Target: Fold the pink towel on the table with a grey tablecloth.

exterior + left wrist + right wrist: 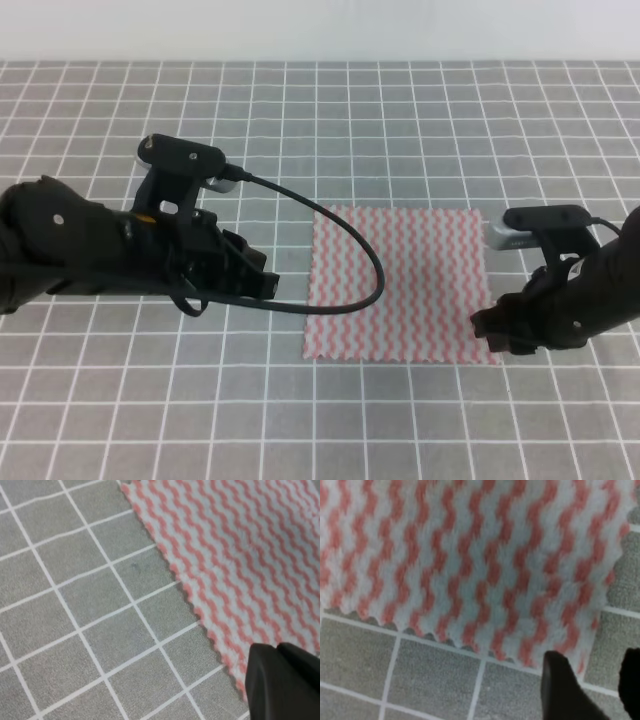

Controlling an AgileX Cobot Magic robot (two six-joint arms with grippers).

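My gripper will lift the pink towel's corner. The towel lies thin and flat (420, 275), so its near edge (400, 359) will then fold over while its far half stays put.
The pink towel (410, 285) lies flat and unfolded on the table with a grey tablecloth (330, 110). My left gripper (268, 285) hovers just left of the towel's left edge. The left wrist view shows that wavy-striped edge (210, 565) and both dark fingers, closed together (282, 682), low over its near part. My right gripper (484, 328) is at the towel's near right corner. In the right wrist view its two dark fingers (561, 687) stand apart, and the towel corner (580, 645) lies just ahead of the gap.
A black cable (372, 262) from the left arm loops over the towel's left part. Grey gridded cloth spreads on all sides, and a pale wall (320, 25) runs along the far edge.
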